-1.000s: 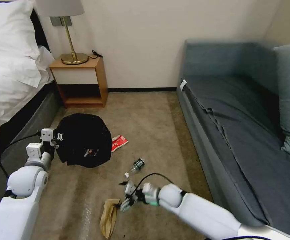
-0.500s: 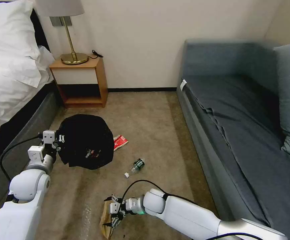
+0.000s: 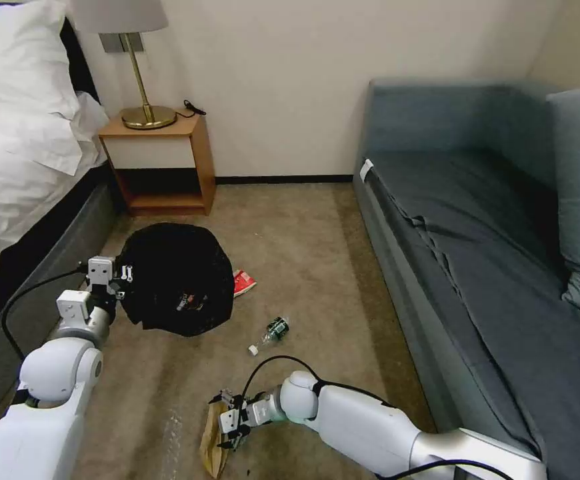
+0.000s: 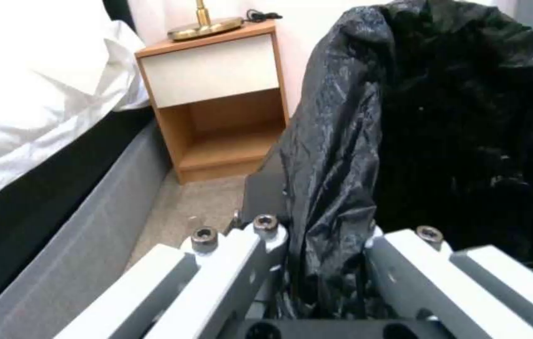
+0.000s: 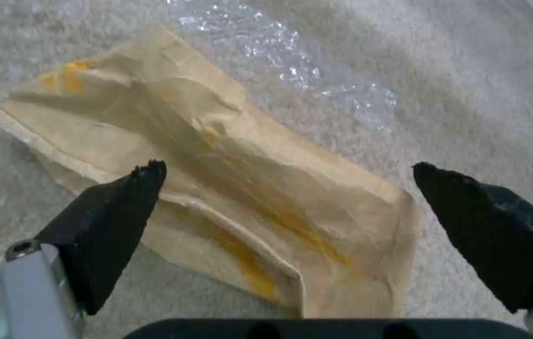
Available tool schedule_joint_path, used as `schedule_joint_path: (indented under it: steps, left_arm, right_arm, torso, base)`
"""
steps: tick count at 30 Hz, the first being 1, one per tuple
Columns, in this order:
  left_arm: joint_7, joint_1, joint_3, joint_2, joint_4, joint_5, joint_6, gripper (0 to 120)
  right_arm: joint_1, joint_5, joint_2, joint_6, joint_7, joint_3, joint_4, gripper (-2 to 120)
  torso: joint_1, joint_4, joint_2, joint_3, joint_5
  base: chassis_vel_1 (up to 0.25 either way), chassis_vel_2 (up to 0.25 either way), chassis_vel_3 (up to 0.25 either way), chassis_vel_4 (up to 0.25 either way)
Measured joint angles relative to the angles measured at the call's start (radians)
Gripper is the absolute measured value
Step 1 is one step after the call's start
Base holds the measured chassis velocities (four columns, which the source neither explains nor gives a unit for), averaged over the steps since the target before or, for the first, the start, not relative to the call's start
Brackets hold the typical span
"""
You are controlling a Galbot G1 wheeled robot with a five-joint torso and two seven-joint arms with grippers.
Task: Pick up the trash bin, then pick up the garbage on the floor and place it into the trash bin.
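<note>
My gripper will make the brown paper bag [image 3: 213,445] fold at its pinched middle and flare outward when it lifts the bag, because a deep crease runs along the bag.
The trash bin [image 3: 177,277], lined with a glossy black bag [image 4: 417,117], hangs just above the carpet at the left. My left gripper [image 3: 120,283] is shut on its bagged rim [image 4: 329,254]. Garbage lies on the floor. A red snack packet [image 3: 243,283] peeks out beside the bin, and a small green-labelled clear bottle [image 3: 271,332] lies nearer the middle. A brown paper bag [image 3: 212,443] lies at the front. My right gripper [image 3: 229,427] hovers low over that brown paper bag [image 5: 216,188], open [image 5: 288,172], with one black fingertip on each side of it.
A bed [image 3: 17,153] with a grey base runs along the left. A wooden nightstand [image 3: 160,163] with a brass lamp stands at the wall. A grey sofa [image 3: 490,240] lines the right. Clear crinkled plastic [image 5: 291,61] lies on the carpet beside the paper bag.
My right gripper has swung left and down from beside the bottle to just over the brown paper bag. The left arm has carried the bin slightly right and farther away.
</note>
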Motion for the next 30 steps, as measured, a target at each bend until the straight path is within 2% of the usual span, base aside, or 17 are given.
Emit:
schedule_joint_path:
  steps: [18,20,21,22,23,26,27,29,30]
  left_arm:
    - [0.0,0.011,-0.004,-0.003,-0.015,-0.015,-0.002,4]
    - [0.0,0.022,-0.014,-0.003,-0.025,-0.021,-0.002,4]
    - [0.0,0.022,-0.014,-0.003,-0.025,-0.021,-0.002,4]
    - [0.0,0.027,-0.02,-0.003,-0.028,-0.024,-0.003,4]
    - [0.0,0.027,-0.02,-0.003,-0.028,-0.024,-0.003,4]
    - [0.0,0.038,-0.031,-0.002,-0.035,-0.028,-0.003,4]
    - [0.0,0.038,-0.031,-0.002,-0.035,-0.028,-0.003,4]
    - [0.0,0.043,-0.032,-0.004,-0.04,-0.028,-0.004,4]
    - [0.0,0.043,-0.032,-0.004,-0.04,-0.028,-0.004,4]
  right_arm:
    - [-0.003,-0.035,0.063,0.066,-0.015,0.004,-0.091,98]
    - [-0.007,-0.037,0.077,0.071,-0.023,0.015,-0.107,89]
    - [-0.007,-0.037,0.077,0.071,-0.023,0.015,-0.107,89]
    - [-0.008,-0.042,0.082,0.074,-0.032,0.025,-0.113,82]
    - [-0.008,-0.042,0.082,0.074,-0.032,0.025,-0.113,82]
    - [-0.007,-0.043,0.081,0.075,-0.04,0.036,-0.111,65]
    - [-0.007,-0.043,0.081,0.075,-0.04,0.036,-0.111,65]
    - [-0.008,-0.043,0.078,0.075,-0.043,0.042,-0.106,56]
    - [-0.008,-0.043,0.078,0.075,-0.043,0.042,-0.106,56]
  torso:
    - [0.0,0.0,0.0,0.0,0.0001]
    - [0.0,0.0,0.0,0.0,0.0]
    - [0.0,0.0,0.0,0.0,0.0]
    - [0.0,0.0,0.0,0.0,0.0]
    - [0.0,0.0,0.0,0.0,0.0]
    - [0.0,0.0001,0.0,0.0,0.0]
    - [0.0,0.0001,0.0,0.0,0.0]
    - [0.0,0.0,0.0,0.0,0.0001]
    - [0.0,0.0,0.0,0.0,0.0001]
  base:
    - [0.0,0.0,0.0,0.0]
    - [0.0,0.0,0.0,0.0]
    - [0.0,0.0,0.0,0.0]
    - [0.0,0.0,0.0,0.0]
    - [0.0,0.0,0.0,0.0]
    - [0.0,0.0,0.0,0.0]
    - [0.0,0.0,0.0,0.0]
    - [0.0,0.0,0.0,0.0]
    - [0.0,0.0,0.0,0.0]
